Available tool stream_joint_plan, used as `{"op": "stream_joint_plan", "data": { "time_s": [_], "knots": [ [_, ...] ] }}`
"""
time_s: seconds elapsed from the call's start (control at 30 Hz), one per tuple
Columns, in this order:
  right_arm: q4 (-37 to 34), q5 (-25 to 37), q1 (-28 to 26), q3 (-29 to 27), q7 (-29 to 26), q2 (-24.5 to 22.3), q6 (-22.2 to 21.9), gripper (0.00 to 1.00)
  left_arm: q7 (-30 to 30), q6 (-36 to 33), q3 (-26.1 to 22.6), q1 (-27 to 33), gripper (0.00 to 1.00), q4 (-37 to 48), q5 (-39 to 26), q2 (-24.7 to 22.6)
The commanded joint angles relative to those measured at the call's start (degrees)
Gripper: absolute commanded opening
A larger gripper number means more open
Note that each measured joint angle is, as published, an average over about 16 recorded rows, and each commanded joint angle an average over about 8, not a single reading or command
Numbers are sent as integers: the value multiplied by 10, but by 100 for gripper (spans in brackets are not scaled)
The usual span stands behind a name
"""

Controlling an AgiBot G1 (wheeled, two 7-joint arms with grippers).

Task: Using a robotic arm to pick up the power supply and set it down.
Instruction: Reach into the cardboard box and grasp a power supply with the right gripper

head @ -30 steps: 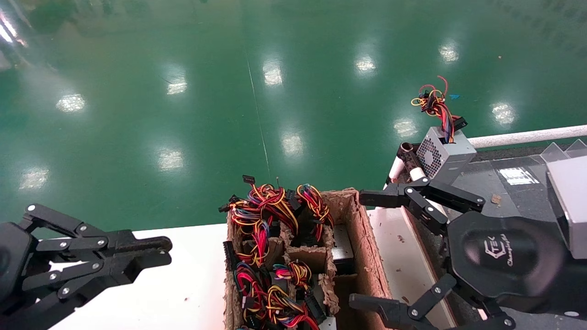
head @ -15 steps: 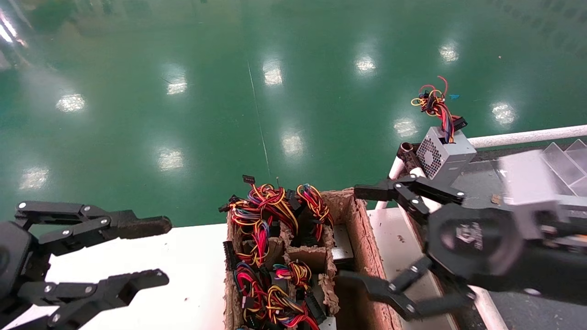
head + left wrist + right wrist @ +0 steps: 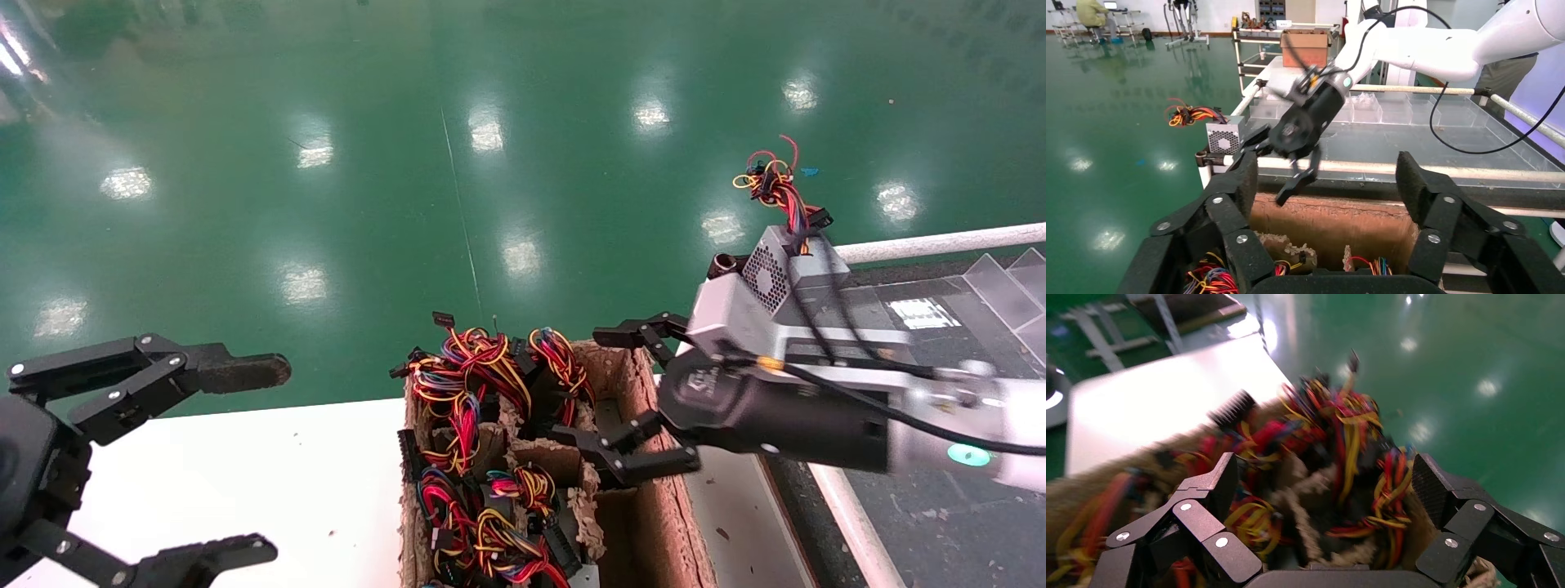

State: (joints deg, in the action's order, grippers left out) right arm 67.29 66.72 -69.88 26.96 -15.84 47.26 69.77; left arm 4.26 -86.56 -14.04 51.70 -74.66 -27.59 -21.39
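Note:
The far corner wire bundle (image 3: 560,363) and dark belt (image 3: 875,305) are away from my left gripper, so next I grab that wire bundle with my right gripper and lift the power supply.
My right gripper (image 3: 588,384), black with a white logo on its palm, hangs open over the far right compartments of a cardboard crate (image 3: 645,400). In the right wrist view its fingers (image 3: 1223,481) straddle red, yellow and black wire bundles (image 3: 1352,441) and cardboard dividers. The power supply's grey box is hidden down in the crate; only wire bundles with black connectors (image 3: 482,359) stick out. My left gripper (image 3: 265,461) is wide open over the white table, left of the crate, holding nothing.
A grey box with a honeycomb-mesh side (image 3: 768,273) and its own wire bundle (image 3: 772,184) stands on the dark belt behind my right arm. A white rail (image 3: 932,242) borders that belt. The white table (image 3: 245,482) lies left of the crate.
My right gripper has swung left from the belt to over the crate, staying open. My left gripper has spread from nearly shut to wide open.

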Motion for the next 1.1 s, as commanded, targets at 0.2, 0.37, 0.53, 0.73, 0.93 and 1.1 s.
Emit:
{"op": "stream_joint_plan", "data": {
  "time_s": [0.2,0.37,0.53,0.73,0.93,1.1],
  "knots": [
    [-60,66,-32,30,-14,58,-50,50,0,0,-1,0,100,0,0,0],
    [-99,84,-47,39,-14,90,-72,0,-1,0,-1,0,100,0,1,0],
    [-124,91,-54,42,-6,107,-83,0,-1,0,-2,1,100,0,1,1],
    [-143,94,-57,43,3,117,-89,0,-1,1,-2,1,100,0,1,1],
    [-157,95,-57,44,11,121,-91,0,-1,1,-3,1,100,0,2,1],
    [-167,95,-55,43,17,125,-94,0,-2,1,-3,1,100,0,2,1]
  ]
}}
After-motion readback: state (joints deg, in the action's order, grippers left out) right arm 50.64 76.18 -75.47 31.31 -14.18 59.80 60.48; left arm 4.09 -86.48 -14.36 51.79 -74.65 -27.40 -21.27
